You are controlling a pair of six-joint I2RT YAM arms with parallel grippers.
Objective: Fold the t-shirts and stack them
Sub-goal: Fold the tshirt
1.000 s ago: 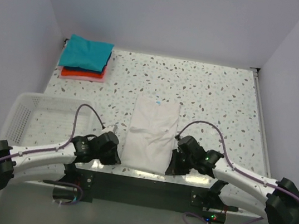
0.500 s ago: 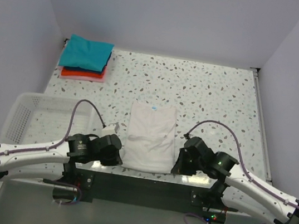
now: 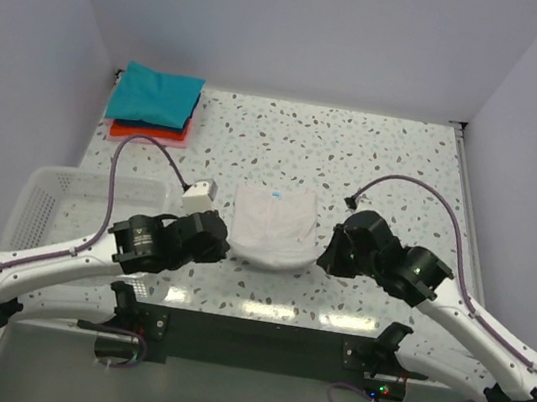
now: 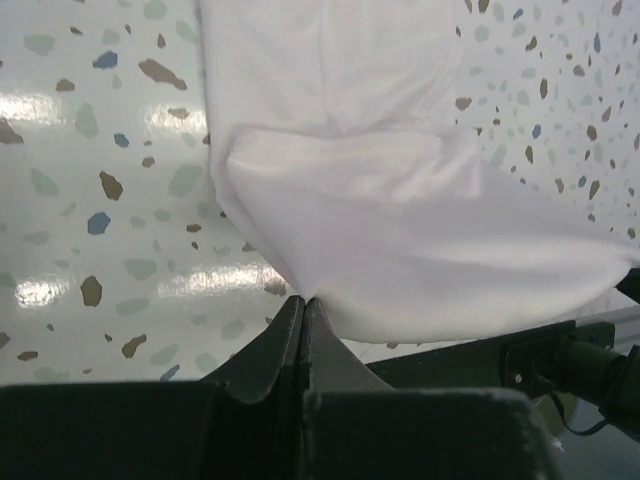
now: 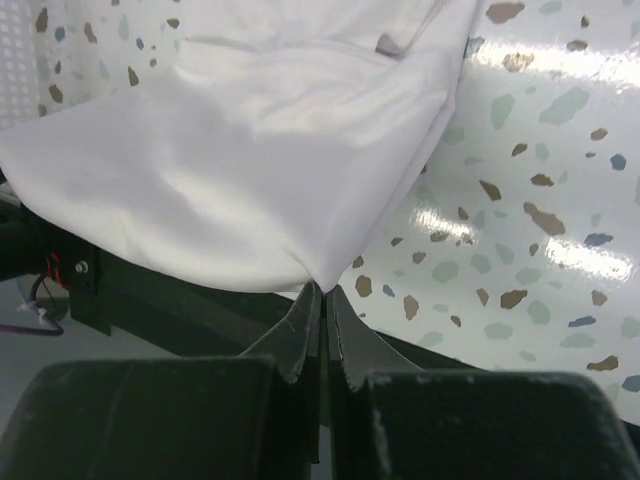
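Note:
The robot's grippers hold both hem corners (image 3: 233,247) in line with the flat collar end, so the left gripper goes on carrying the hem until the hem gets to the collar (image 3: 277,192).
The white t-shirt (image 3: 273,224) lies in the middle of the table, its near hem lifted and held up at the near side. My left gripper (image 3: 225,246) is shut on the hem's left corner (image 4: 300,295). My right gripper (image 3: 323,258) is shut on the right corner (image 5: 322,283). The cloth (image 4: 400,240) sags between the two grips (image 5: 220,190). A folded teal t-shirt (image 3: 157,95) sits on a folded red-orange t-shirt (image 3: 147,131) at the far left corner.
A white mesh basket (image 3: 75,208) stands at the near left, under the left arm. Walls close in on the left, back and right. The table's dark front edge (image 3: 258,336) runs between the arm bases.
Both grippers have carried the white shirt's near hem away from the front edge toward the back. The shirt now looks about half as long from above.

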